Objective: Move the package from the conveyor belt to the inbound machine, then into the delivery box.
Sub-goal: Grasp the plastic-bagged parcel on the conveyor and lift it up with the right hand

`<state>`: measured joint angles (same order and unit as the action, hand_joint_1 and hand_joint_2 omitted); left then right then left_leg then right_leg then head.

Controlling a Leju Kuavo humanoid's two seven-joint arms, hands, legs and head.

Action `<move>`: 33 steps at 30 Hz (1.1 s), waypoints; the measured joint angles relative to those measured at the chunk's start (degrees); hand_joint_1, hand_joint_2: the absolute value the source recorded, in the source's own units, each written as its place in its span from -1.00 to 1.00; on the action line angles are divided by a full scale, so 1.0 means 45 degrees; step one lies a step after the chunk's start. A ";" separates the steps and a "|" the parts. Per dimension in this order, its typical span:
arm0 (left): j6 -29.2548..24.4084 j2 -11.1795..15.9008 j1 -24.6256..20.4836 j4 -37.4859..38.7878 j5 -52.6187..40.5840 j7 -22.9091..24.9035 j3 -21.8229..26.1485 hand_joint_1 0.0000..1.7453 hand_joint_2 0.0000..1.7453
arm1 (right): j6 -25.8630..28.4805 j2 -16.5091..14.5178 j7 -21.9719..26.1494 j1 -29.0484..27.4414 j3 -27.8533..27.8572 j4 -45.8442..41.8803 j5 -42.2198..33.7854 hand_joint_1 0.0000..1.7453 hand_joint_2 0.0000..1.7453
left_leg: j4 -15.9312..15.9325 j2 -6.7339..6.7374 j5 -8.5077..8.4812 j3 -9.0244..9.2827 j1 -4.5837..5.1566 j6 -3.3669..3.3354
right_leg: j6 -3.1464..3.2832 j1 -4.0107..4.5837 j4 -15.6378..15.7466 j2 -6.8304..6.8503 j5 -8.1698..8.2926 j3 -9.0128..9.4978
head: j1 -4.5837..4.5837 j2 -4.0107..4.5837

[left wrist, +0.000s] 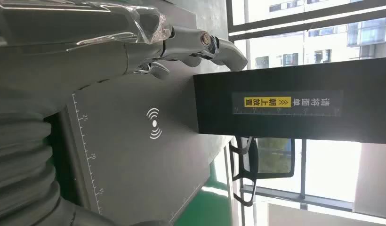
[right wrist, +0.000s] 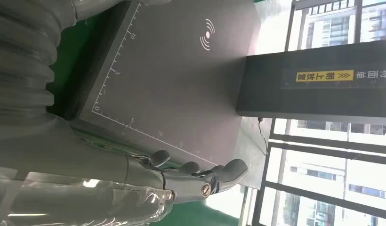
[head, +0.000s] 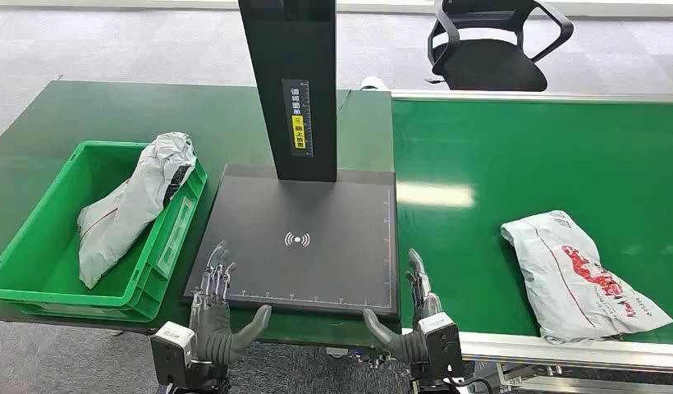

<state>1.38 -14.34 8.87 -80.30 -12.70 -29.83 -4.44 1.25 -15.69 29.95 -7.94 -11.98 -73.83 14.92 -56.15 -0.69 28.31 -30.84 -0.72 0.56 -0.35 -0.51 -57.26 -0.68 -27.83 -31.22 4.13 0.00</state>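
I expect the white package (head: 579, 277) to crumple and sag around my grip when I lift it, because its near corner (head: 645, 318) lies thin and wrinkled.
A white plastic package with red print (head: 578, 277) lies on the green conveyor belt (head: 530, 156) at the right. The inbound machine is a black flat pad (head: 300, 238) with a scan mark and a black upright column (head: 290, 82); the pad (left wrist: 134, 155) (right wrist: 181, 80) is bare. Another grey-white package (head: 132, 201) lies in the green delivery box (head: 38, 271) at the left. My left hand (head: 214, 316) and right hand (head: 415, 316) hover at the pad's near edge, fingers spread, holding nothing. The left hand's fingers (left wrist: 181, 44) (right wrist: 196, 174) reach out over the pad, and the right hand's fingers are just off its right edge.
A black office chair (head: 493, 49) stands behind the belt on the grey carpet. The belt has a metal front rail (head: 563, 353). The dark green table (head: 153, 115) carries the box and the machine.
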 joint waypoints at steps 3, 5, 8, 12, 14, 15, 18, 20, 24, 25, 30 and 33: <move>0.0049 -0.0001 0.0082 -0.0133 0.0000 0.0034 -0.0012 -1.00 1.00 | 0.0454 -0.0005 -0.0098 0.0000 0.0010 -0.0041 0.0511 -1.00 1.00 | 0.0000 0.0000 0.0000 0.0000 0.0000 0.0000 | 0.0000 0.0000 0.0000 0.0000 0.0000 -0.0001 | -0.0001 0.0000; 0.0119 -0.0013 0.0173 -0.0279 -0.0005 0.0047 -0.0017 -1.00 1.00 | 0.1829 0.0010 -0.0544 0.0020 0.0097 -0.0172 0.1926 -1.00 1.00 | 0.0000 0.0000 0.0000 -0.0002 0.0000 0.0000 | 0.0000 -0.0001 0.0000 0.0000 0.0000 -0.0002 | -0.0001 0.0000; 0.0235 -0.0036 0.0290 -0.0499 -0.0033 0.0086 -0.0015 -1.00 1.00 | 0.4054 0.0203 -0.2359 0.0312 0.0810 -0.0380 0.5282 -1.00 1.00 | -0.0001 0.0000 0.0000 -0.0002 0.0004 -0.0001 | -0.0001 -0.0004 0.0002 0.0000 0.0000 0.0000 | 0.0000 0.0000; 0.0311 -0.0058 0.0343 -0.0624 -0.0044 0.0132 -0.0001 -1.00 1.00 | 0.4085 0.0476 -0.3068 0.0788 0.2461 -0.0389 0.6901 -1.00 1.00 | -0.0004 -0.0002 0.0000 0.0001 0.0015 -0.0002 | -0.0005 -0.0014 0.0003 0.0002 0.0004 0.0008 | 0.0001 0.0000; 0.0344 -0.0064 0.0355 -0.0653 -0.0044 0.0156 0.0001 -1.00 1.00 | 0.4030 0.0491 -0.2989 0.0881 0.2947 -0.0378 0.7055 -1.00 1.00 | -0.0004 -0.0003 0.0000 0.0003 0.0015 -0.0002 | -0.0006 -0.0013 0.0003 0.0002 0.0005 0.0007 | -0.0002 0.0000; 0.0356 -0.0067 0.0358 -0.0663 -0.0044 0.0167 0.0002 -1.00 1.00 | 0.4023 0.0491 -0.2990 0.0904 0.3111 -0.0374 0.7131 -1.00 1.00 | -0.0004 -0.0003 0.0000 0.0004 0.0013 -0.0002 | -0.0006 -0.0012 0.0003 0.0002 0.0005 0.0006 | -0.0002 0.0000; 0.0401 -0.0070 0.0362 -0.0674 -0.0046 0.0194 0.0001 -1.00 1.00 | 0.4182 0.0566 -0.4062 0.1033 0.3534 -0.0270 0.8100 -1.00 1.00 | -0.0003 -0.0002 0.0000 0.0004 0.0008 -0.0002 | -0.0004 -0.0007 0.0002 0.0001 0.0004 -0.0002 | -0.0006 0.0000; 0.0444 -0.0068 0.0360 -0.0675 -0.0045 0.0215 0.0000 -1.00 1.00 | 0.4328 0.0770 -0.5243 0.1249 0.3979 0.0004 0.8863 -1.00 1.00 | -0.0002 -0.0005 0.0000 0.0002 0.0007 -0.0002 | -0.0004 -0.0006 0.0002 0.0004 0.0002 -0.0001 | -0.0004 0.0000; 0.0542 -0.0059 0.0323 -0.0652 0.0081 0.0223 -0.0007 -1.00 1.00 | 0.4464 0.1779 -0.5832 0.2131 0.5394 0.1342 0.9137 -1.00 1.00 | -0.0006 0.0001 -0.0001 0.0004 0.0028 -0.0010 | -0.0017 -0.0033 0.0005 -0.0002 0.0011 0.0000 | -0.0004 0.0000; 0.0573 -0.0057 0.0303 -0.0634 0.0146 0.0223 -0.0010 -1.00 1.00 | 0.4470 0.2137 -0.5810 0.2443 0.5890 0.1867 0.9086 -1.00 1.00 | -0.0009 -0.0004 -0.0004 0.0005 0.0037 -0.0017 | -0.0025 -0.0047 0.0007 0.0001 0.0015 0.0000 | -0.0004 0.0000; 0.0718 -0.0028 0.0166 -0.0496 0.0342 0.0218 -0.0012 -1.00 1.00 | 0.4261 0.4031 -0.5616 0.4010 0.8509 0.4770 0.8448 -1.00 1.00 | -0.0016 -0.0017 -0.0013 -0.0004 0.0083 -0.0037 | -0.0057 -0.0089 0.0010 0.0010 0.0035 0.0001 | -0.0001 0.0000; 0.0750 -0.0024 0.0110 -0.0420 0.0397 0.0218 -0.0010 -1.00 1.00 | 0.4241 0.4757 -0.5425 0.4510 0.9513 0.6027 0.8350 -1.00 1.00 | -0.0015 -0.0006 -0.0012 -0.0004 0.0086 -0.0039 | -0.0059 -0.0090 0.0010 -0.0004 0.0037 -0.0005 | -0.0005 0.0000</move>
<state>4.75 -14.45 9.36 -82.19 -10.91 -28.85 -4.48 20.33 5.71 5.54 12.36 30.83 -46.71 52.49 -56.21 -0.71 28.26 -30.85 -0.33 0.38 -0.62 -0.92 -57.22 -0.69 -27.66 -31.25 4.11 0.00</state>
